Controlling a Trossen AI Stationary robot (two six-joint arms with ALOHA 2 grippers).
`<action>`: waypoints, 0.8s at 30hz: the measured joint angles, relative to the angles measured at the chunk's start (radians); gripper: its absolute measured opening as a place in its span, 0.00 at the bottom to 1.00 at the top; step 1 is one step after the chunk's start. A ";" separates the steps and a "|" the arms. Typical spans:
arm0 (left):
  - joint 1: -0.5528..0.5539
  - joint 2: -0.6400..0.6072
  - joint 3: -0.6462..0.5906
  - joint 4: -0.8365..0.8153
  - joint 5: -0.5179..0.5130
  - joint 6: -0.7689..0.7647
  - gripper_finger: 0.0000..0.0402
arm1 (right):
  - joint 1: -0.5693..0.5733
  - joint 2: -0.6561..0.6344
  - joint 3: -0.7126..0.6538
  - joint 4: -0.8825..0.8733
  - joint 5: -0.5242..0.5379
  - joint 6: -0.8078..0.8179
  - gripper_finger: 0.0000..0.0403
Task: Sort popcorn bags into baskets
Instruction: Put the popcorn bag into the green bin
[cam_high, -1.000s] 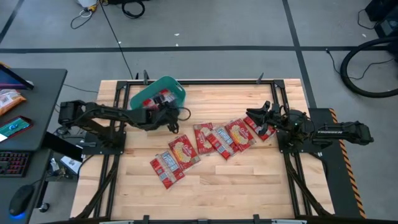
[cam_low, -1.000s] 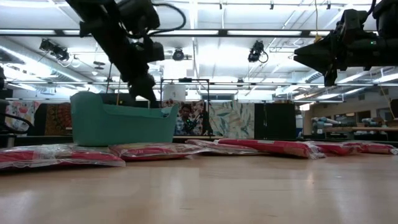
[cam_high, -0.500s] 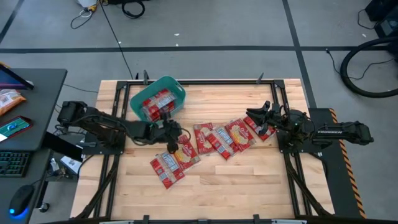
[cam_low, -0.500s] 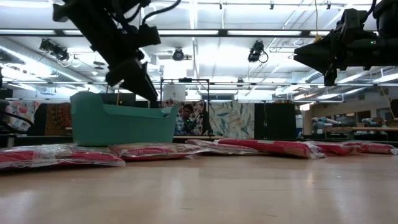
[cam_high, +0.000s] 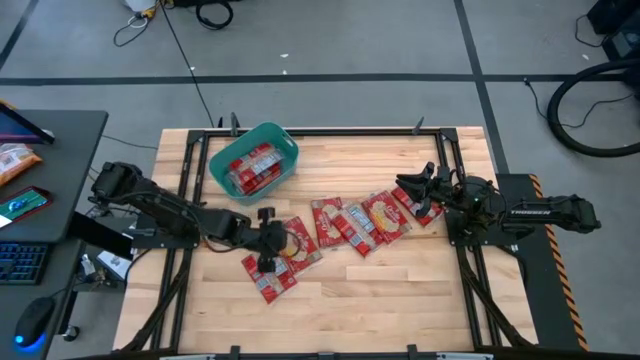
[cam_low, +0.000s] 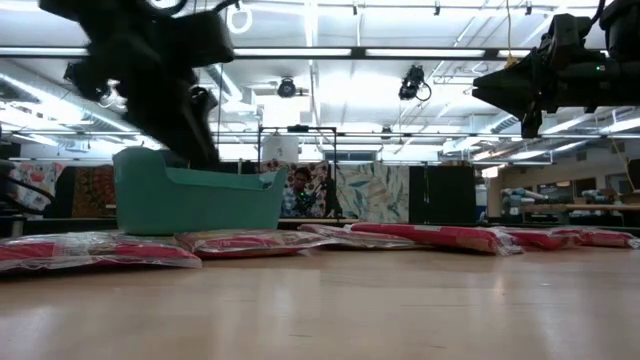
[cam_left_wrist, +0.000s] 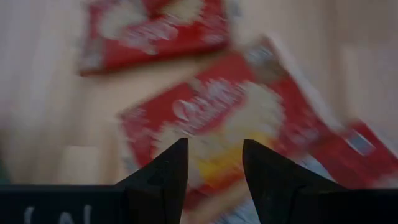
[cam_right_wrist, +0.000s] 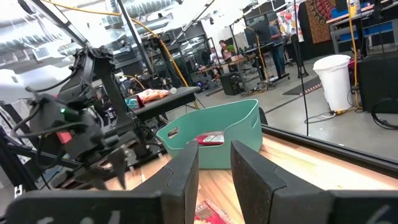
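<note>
The nearest popcorn bag (cam_high: 269, 280) touches its neighbour only (cam_high: 286, 262) along the bag's edge, so I expect that bag to come up by itself when I lift it.
Several red popcorn bags lie flat in a loose row across the middle of the table, from one (cam_high: 271, 272) at the left to one (cam_high: 421, 206) at the right. More red bags (cam_high: 250, 168) lie inside the teal basket (cam_high: 283, 143) at the far left. My left gripper (cam_high: 267, 252) is open and hovers over the leftmost loose bags; its wrist view shows a bag (cam_left_wrist: 224, 118) below the fingers (cam_left_wrist: 168, 174). My right gripper (cam_high: 408, 188) is open and waits above the rightmost bag, facing the basket (cam_right_wrist: 217, 134).
Bare wood (cam_high: 390, 295) stretches along the near side and the far right. A desk (cam_high: 50, 200) with a keyboard, a mouse and an orange packet (cam_high: 14, 162) stands left of the table. In the low view the bags (cam_low: 240, 243) lie flat before the basket (cam_low: 195, 200).
My left gripper has swung from over the basket toward the table's near edge and now hangs over the leftmost loose bags. The bags in the basket, partly hidden under it before, now show fully.
</note>
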 joint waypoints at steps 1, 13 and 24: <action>-0.014 0.000 0.000 -0.012 0.021 0.000 0.39 | 0.000 0.000 0.000 0.000 0.000 0.000 0.24; -0.212 0.000 0.000 -0.055 0.053 -0.068 0.39 | 0.000 0.000 0.000 0.000 0.000 0.000 0.24; -0.326 0.000 0.000 -0.186 0.043 -0.106 0.39 | 0.000 0.000 0.000 0.000 0.001 0.000 0.24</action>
